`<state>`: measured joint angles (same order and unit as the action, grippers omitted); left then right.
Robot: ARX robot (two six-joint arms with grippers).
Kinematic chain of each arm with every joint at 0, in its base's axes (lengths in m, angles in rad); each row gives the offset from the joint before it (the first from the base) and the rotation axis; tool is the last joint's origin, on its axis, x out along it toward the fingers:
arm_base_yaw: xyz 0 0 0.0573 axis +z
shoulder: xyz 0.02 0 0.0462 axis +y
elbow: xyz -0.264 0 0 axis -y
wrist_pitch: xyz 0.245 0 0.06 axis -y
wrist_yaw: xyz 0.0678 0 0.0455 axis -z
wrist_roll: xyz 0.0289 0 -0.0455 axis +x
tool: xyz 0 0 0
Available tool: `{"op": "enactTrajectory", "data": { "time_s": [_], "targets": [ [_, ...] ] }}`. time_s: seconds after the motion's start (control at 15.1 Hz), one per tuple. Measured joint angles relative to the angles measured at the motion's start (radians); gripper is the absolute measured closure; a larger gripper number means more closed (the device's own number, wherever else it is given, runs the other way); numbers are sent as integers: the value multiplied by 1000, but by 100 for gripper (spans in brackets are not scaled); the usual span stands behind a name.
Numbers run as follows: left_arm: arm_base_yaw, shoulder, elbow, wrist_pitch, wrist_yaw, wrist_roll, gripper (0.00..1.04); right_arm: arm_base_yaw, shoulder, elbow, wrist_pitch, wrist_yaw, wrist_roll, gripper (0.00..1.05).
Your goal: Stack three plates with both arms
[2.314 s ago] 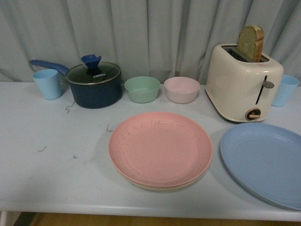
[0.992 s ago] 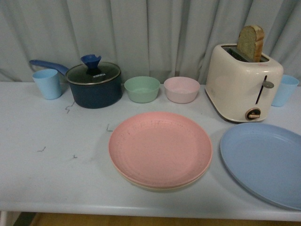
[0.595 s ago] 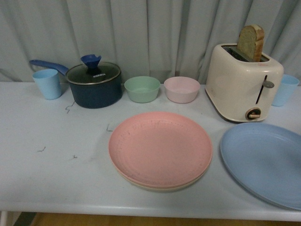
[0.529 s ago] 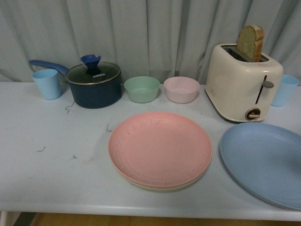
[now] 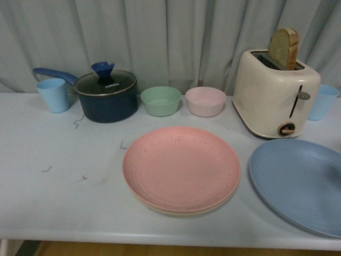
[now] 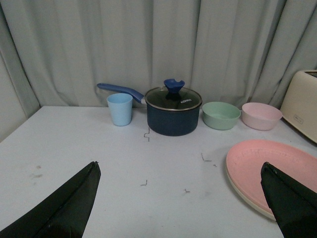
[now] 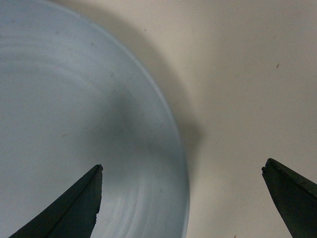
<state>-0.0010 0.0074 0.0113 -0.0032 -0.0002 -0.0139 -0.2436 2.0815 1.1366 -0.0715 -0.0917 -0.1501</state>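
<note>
The beige plate's rim point(image 5: 181, 213) is the only part of that plate in sight under the pink plate, so the blue plate point(image 5: 302, 185) will fit in just as closely when I lower it there.
The pink plate point(image 5: 181, 168) lies on the beige plate point(image 5: 178, 212), of which only the rim shows beneath it, at the middle of the table. To their right, by the front edge, the blue plate point(image 5: 298, 184) lies alone. Neither arm shows in the front view. My left gripper point(image 6: 179, 165) hangs open over the bare tabletop, left of the pink plate point(image 6: 277, 163) and the beige rim point(image 6: 247, 206). My right gripper point(image 7: 182, 166) is open close above the blue plate point(image 7: 74, 124), with the plate's rim running between its fingers.
Along the back stand a light blue cup point(image 5: 54, 95), a dark blue lidded pot point(image 5: 106, 96), a mint bowl point(image 5: 161, 101), a pink bowl point(image 5: 205, 101), a cream toaster point(image 5: 276, 93) holding bread, and another blue cup point(image 5: 322, 102). A curtain hangs behind.
</note>
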Motion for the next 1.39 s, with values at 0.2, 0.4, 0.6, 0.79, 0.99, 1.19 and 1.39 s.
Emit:
{"op": "enactTrajectory", "data": {
  "time_s": [0.2, 0.4, 0.6, 0.79, 0.99, 1.19, 1.39],
  "targets": [
    [0, 0, 0, 0, 0, 0, 7, 0, 45, 47, -11, 14, 3, 6],
    [0, 0, 0, 0, 0, 0, 7, 2, 78, 84, -25, 22, 3, 16],
    [0, 0, 0, 0, 0, 0, 7, 4, 110, 106, -34, 39, 3, 40],
    [0, 0, 0, 0, 0, 0, 7, 8, 112, 108, -33, 38, 3, 72],
    [0, 0, 0, 0, 0, 0, 7, -8, 73, 66, -15, -11, 6, 99],
    [0, 0, 0, 0, 0, 0, 7, -42, -54, -51, -7, -72, 27, 102],
    [0, 0, 0, 0, 0, 0, 7, -105, -293, -180, -76, -135, 5, 102]
  ]
}}
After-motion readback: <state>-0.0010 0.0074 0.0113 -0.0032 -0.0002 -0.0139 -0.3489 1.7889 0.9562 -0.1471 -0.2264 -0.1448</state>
